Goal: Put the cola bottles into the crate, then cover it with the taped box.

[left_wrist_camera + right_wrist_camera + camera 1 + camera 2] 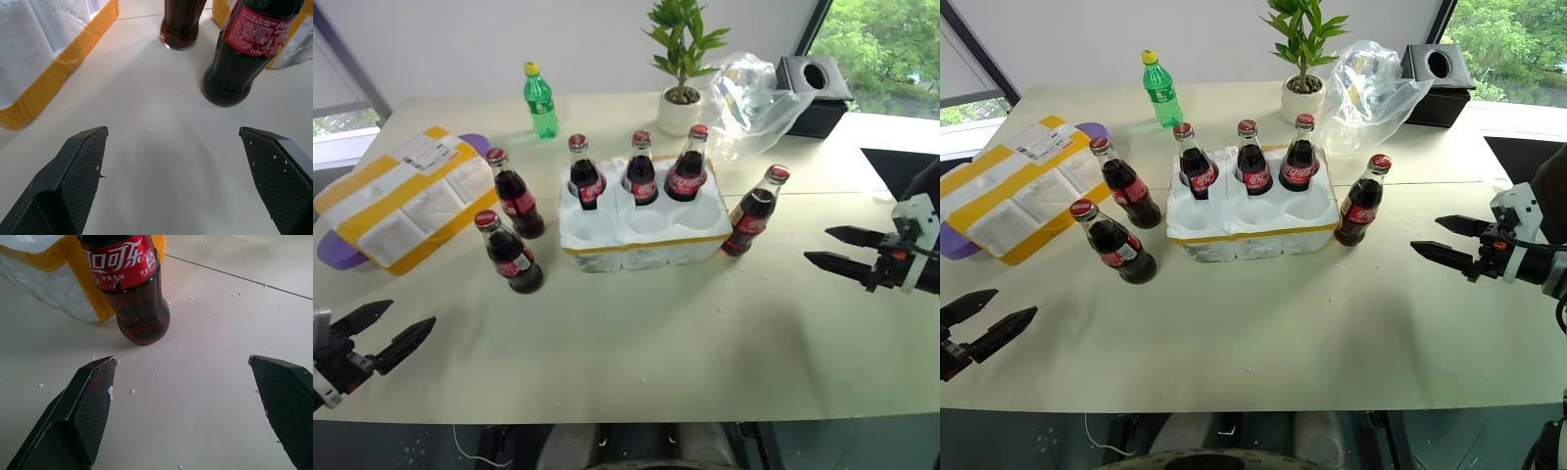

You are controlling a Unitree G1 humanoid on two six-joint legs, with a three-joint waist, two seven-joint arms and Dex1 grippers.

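Note:
The nearer cola bottle (512,257) will go down just as deep when the robot lowers it in, since bottles in the back wells (641,179) sit sunk to their labels.
The white crate (646,245) with yellow tape on its rim stands mid-table; three cola bottles (640,168) stand in its back wells, the front wells are bare. Two more cola bottles (509,253) stand on the table left of the crate, and another one (754,211) stands against its right end. The taped box (406,196) lies at the far left. My left gripper (389,329) is open near the front left edge, facing the nearer left bottle (244,54). My right gripper (824,247) is open at the right, pointing toward the right-hand bottle (134,293).
A green plastic bottle (540,101) with a yellow cap, a potted plant (682,69), a crumpled clear bag (754,93) and a black box (815,90) stand along the back of the table. A purple thing (337,253) lies under the taped box.

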